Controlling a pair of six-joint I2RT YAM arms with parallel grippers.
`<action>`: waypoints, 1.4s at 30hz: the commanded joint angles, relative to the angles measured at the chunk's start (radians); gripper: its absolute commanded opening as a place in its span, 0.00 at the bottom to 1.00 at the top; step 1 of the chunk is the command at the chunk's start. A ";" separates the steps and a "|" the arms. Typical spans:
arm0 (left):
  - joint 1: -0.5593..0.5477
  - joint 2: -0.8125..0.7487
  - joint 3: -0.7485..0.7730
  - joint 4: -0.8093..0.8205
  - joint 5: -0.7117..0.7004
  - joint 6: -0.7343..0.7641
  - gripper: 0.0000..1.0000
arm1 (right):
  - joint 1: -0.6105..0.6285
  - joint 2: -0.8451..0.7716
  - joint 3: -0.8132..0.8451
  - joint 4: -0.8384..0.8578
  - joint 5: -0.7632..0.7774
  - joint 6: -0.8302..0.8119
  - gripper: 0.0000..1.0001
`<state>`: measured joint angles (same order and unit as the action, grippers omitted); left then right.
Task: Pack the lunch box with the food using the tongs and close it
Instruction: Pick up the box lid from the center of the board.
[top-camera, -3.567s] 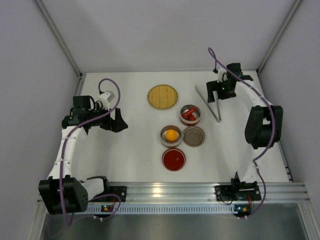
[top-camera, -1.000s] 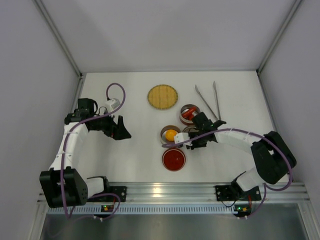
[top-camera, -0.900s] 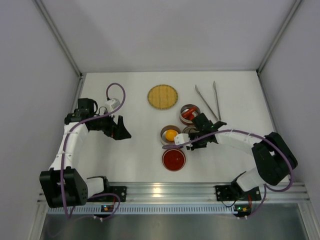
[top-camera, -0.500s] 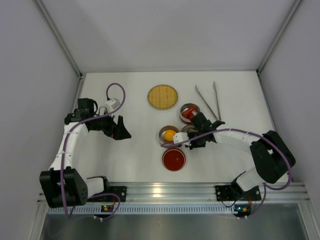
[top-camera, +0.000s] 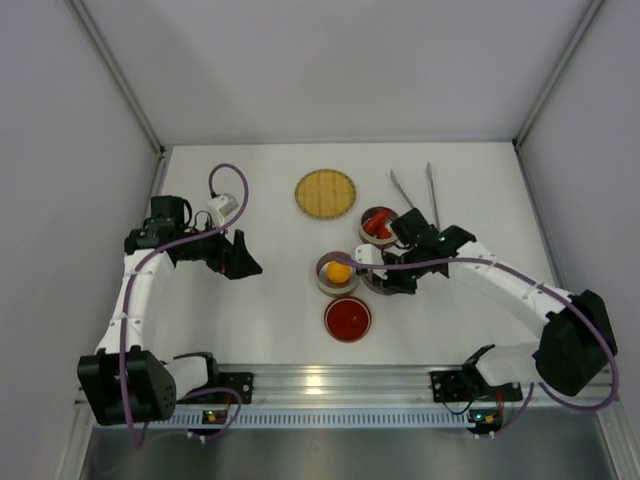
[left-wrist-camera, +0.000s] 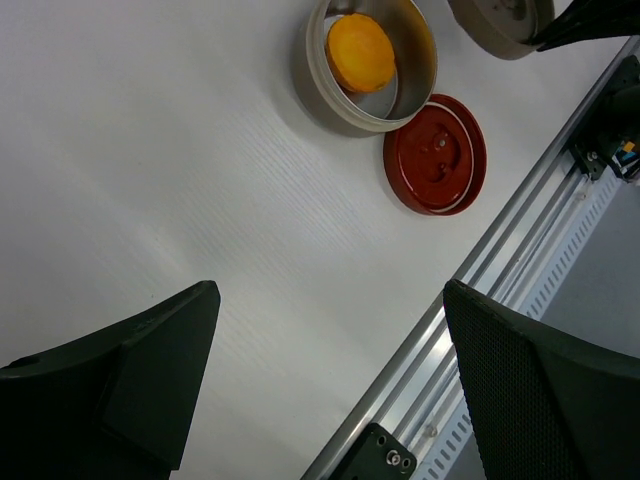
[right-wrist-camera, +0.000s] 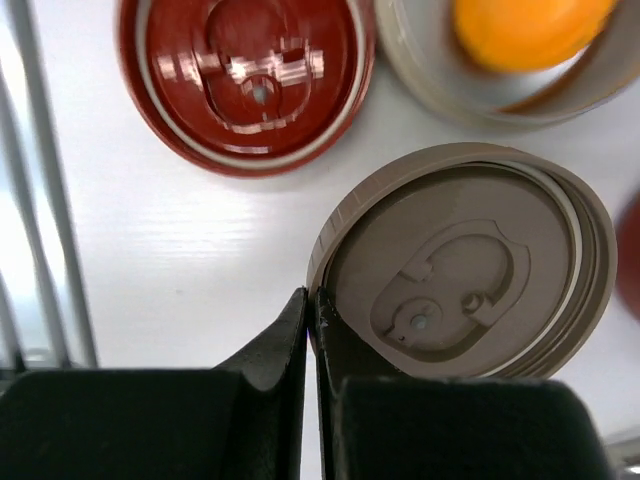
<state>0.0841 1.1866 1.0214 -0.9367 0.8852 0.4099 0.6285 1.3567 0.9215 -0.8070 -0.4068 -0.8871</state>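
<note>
The brown lid's rim (right-wrist-camera: 338, 222) is pinched in my right gripper and its centre tab (right-wrist-camera: 452, 288) is left free, so my left gripper should move closer next until it closes on that tab.
My right gripper (right-wrist-camera: 311, 310) is shut, pinching the rim of a brown lid (right-wrist-camera: 470, 270) between its fingertips; in the top view this gripper (top-camera: 383, 276) covers most of the lid. An open tin (top-camera: 338, 272) just left of it holds the round orange food piece (right-wrist-camera: 525, 30). Another tin (top-camera: 378, 225) behind the gripper holds red food pieces. The silver tongs (top-camera: 420, 195) lie untouched on the table at the back right. My left gripper (top-camera: 245, 262) hangs wide open and empty over bare table, left of the tins.
A red lid (top-camera: 347, 318) lies upside down in front of the tins. A round yellow woven plate (top-camera: 325, 192) sits at the back middle. The aluminium rail (left-wrist-camera: 520, 230) runs along the table's near edge.
My right gripper has closed onto the brown lid's rim, and that arm's elbow has swung out to the right. The left arm has barely moved.
</note>
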 joint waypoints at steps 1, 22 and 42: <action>0.000 -0.062 0.045 0.036 0.070 0.003 0.98 | 0.008 -0.122 0.170 -0.138 -0.194 0.098 0.00; -0.059 -0.513 -0.162 0.791 0.302 -0.201 0.88 | -0.047 -0.263 0.417 -0.067 -0.527 0.424 0.00; -0.738 -0.219 -0.129 1.141 -0.310 -0.054 0.78 | -0.128 -0.149 0.628 0.121 -0.733 0.692 0.00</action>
<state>-0.6281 0.9512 0.8566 0.0559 0.6674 0.3107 0.5144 1.2198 1.5017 -0.7750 -1.0687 -0.2352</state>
